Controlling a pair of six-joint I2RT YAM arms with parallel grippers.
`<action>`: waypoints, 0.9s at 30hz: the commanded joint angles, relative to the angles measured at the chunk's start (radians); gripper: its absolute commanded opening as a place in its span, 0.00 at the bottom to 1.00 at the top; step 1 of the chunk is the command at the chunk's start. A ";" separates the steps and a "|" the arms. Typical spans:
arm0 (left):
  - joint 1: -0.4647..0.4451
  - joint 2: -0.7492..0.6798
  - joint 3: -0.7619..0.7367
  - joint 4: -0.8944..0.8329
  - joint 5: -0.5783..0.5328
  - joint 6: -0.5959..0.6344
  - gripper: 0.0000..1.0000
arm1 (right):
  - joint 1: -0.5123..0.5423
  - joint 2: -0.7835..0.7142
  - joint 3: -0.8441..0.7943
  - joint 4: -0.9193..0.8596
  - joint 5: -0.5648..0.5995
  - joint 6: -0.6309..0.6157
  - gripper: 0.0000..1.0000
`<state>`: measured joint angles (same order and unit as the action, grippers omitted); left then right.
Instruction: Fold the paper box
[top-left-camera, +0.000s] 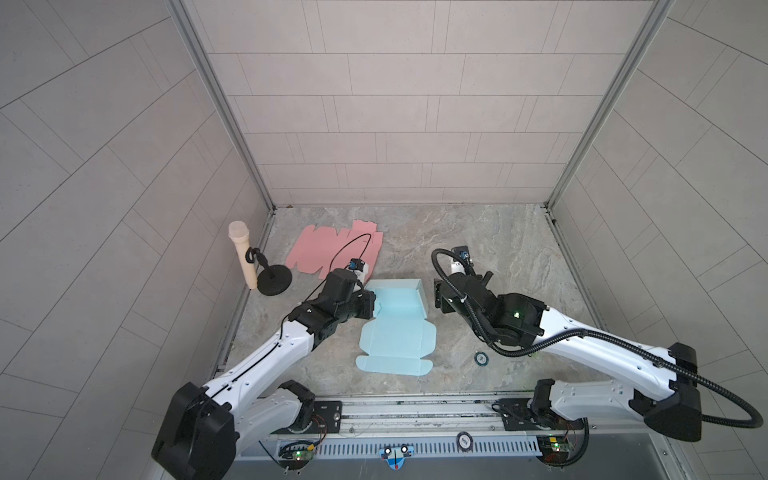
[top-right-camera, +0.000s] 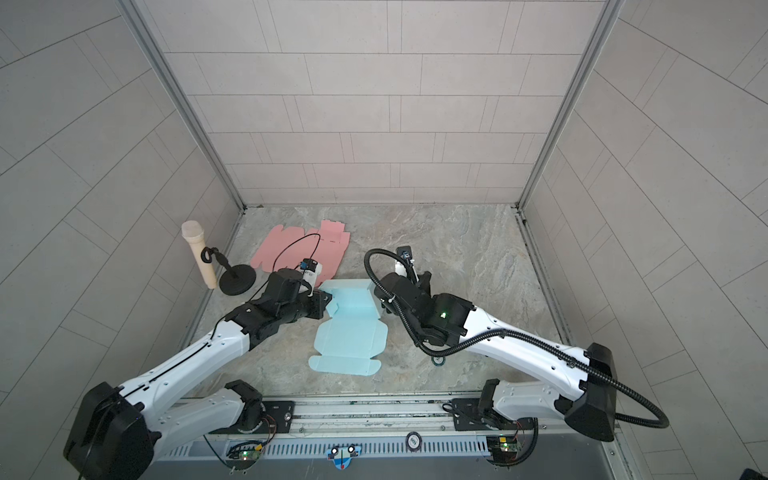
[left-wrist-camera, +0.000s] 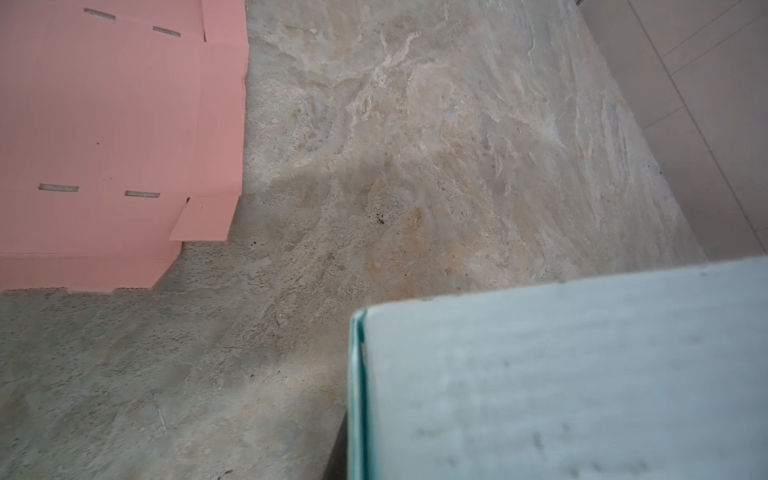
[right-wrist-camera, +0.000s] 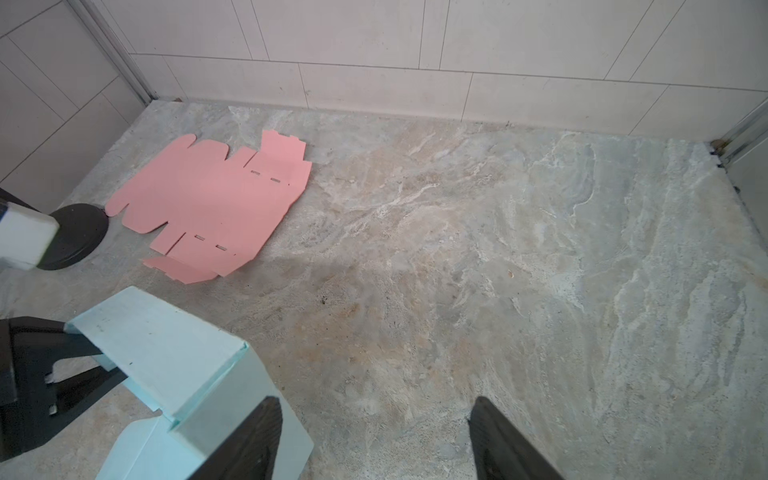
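I should keep lowering the light blue box (top-left-camera: 400, 302) with my left gripper, whose fingers clamp the box's folded side (right-wrist-camera: 164, 348), until the box rests flat, then let go. My right gripper stands open.
The light blue paper box (top-left-camera: 395, 332) lies mid-table in both top views (top-right-camera: 351, 336), its far half raised into walls and its near flaps flat. My left gripper (top-left-camera: 372, 305) is shut on the box's left wall. That wall (left-wrist-camera: 561, 374) fills the near corner of the left wrist view, where my own fingers are hidden. The right wrist view shows the left gripper's black fingers (right-wrist-camera: 37, 357) clamped on the end of the wall (right-wrist-camera: 166, 353). My right gripper (right-wrist-camera: 376, 411) stands open just right of the box (top-left-camera: 438, 297), one finger (right-wrist-camera: 257, 436) beside the right wall and bare table between the fingers.
A flat pink box blank (top-left-camera: 336, 251) lies at the back left. A beige microphone (top-left-camera: 243, 257) on a black round stand (top-left-camera: 273, 282) stands against the left wall. A small round disc (top-left-camera: 482, 358) lies under the right arm. Tiled walls enclose three sides.
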<state>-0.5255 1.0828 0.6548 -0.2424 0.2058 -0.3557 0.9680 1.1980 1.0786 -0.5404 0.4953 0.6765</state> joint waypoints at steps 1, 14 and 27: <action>-0.033 0.036 0.053 -0.141 -0.060 0.055 0.01 | -0.078 -0.020 -0.053 0.104 -0.172 -0.042 0.74; -0.170 0.315 0.223 -0.446 -0.217 0.072 0.03 | -0.344 -0.028 -0.243 0.275 -0.431 -0.061 0.73; -0.218 0.603 0.355 -0.456 -0.336 0.041 0.09 | -0.500 -0.101 -0.317 0.290 -0.531 -0.098 0.71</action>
<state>-0.7383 1.6295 1.0149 -0.6998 -0.0776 -0.3035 0.4904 1.1210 0.7719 -0.2626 -0.0101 0.6014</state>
